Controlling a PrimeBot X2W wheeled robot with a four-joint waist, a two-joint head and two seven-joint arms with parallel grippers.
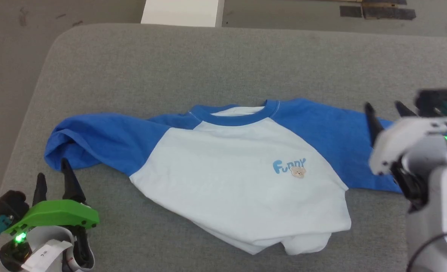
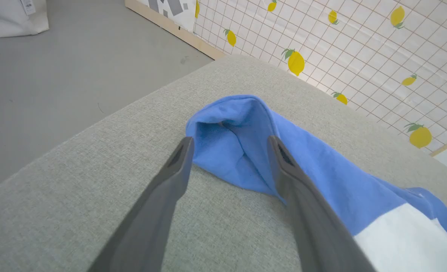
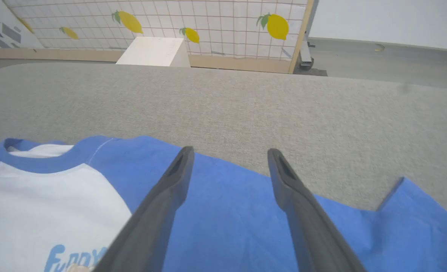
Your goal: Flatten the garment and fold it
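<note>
The white body (image 1: 235, 181) will fall open to its full length when I lift the blue sleeves, because the bottom hem (image 1: 301, 241) is bunched up and tucked under.
The garment (image 1: 223, 166), a T-shirt with white body and royal-blue sleeves and collar, lies face up on the grey cushion (image 1: 170, 68). Its "Funny" print (image 1: 289, 167) faces me. The left sleeve (image 2: 238, 151) is rumpled and folded over at its end; the bottom hem (image 1: 299, 241) is bunched. My left gripper (image 1: 53, 177) hovers open just in front of that sleeve end, which sits between its fingertips in the left wrist view, gripper (image 2: 229, 145). My right gripper (image 1: 384, 109) is open above the right sleeve (image 3: 246, 211), nothing held.
The grey cushion's left edge (image 1: 30, 113) drops to the floor (image 1: 4, 56). A white box (image 1: 183, 13) stands beyond the far edge. A lemon-patterned grid wall (image 3: 208, 22) lies behind the cushion. Bare fabric stretches beyond the collar.
</note>
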